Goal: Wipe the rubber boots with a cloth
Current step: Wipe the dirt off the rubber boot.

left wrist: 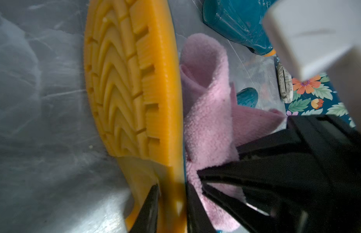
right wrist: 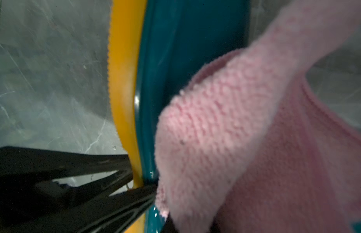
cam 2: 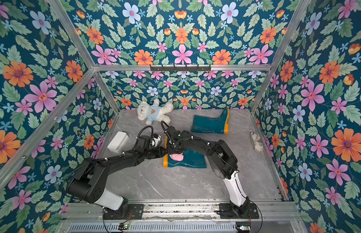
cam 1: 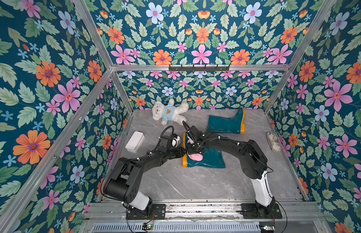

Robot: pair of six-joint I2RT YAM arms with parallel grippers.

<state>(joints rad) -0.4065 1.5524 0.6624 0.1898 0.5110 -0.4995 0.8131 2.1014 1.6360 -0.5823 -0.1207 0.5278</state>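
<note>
The pink cloth is at the near boot's sole edge [cam 1: 184, 159], next to my left gripper. My right gripper should now wipe back toward the boot's open end [cam 1: 223, 160].
Two teal rubber boots with orange soles lie on their sides in both top views. The far boot [cam 1: 226, 123] is near the back wall, and the near boot [cam 1: 211, 160] is mid-table under both arms. My left gripper [cam 1: 181, 151] is shut on the near boot's orange sole [left wrist: 125, 80], with one finger on each side of its edge [left wrist: 171, 201]. A pink cloth [cam 1: 195, 157] lies bunched on the near boot's teal side [right wrist: 175, 50]. My right gripper [cam 1: 192, 149] is shut on that cloth [right wrist: 236, 131], which hides its fingertips.
A white teddy bear [cam 1: 168, 113] lies at the back left. A white box [cam 1: 134, 141] sits by the left wall, and a grey-white shoe [cam 1: 273, 141] by the right wall. A hook rail [cam 1: 198, 67] runs along the back wall.
</note>
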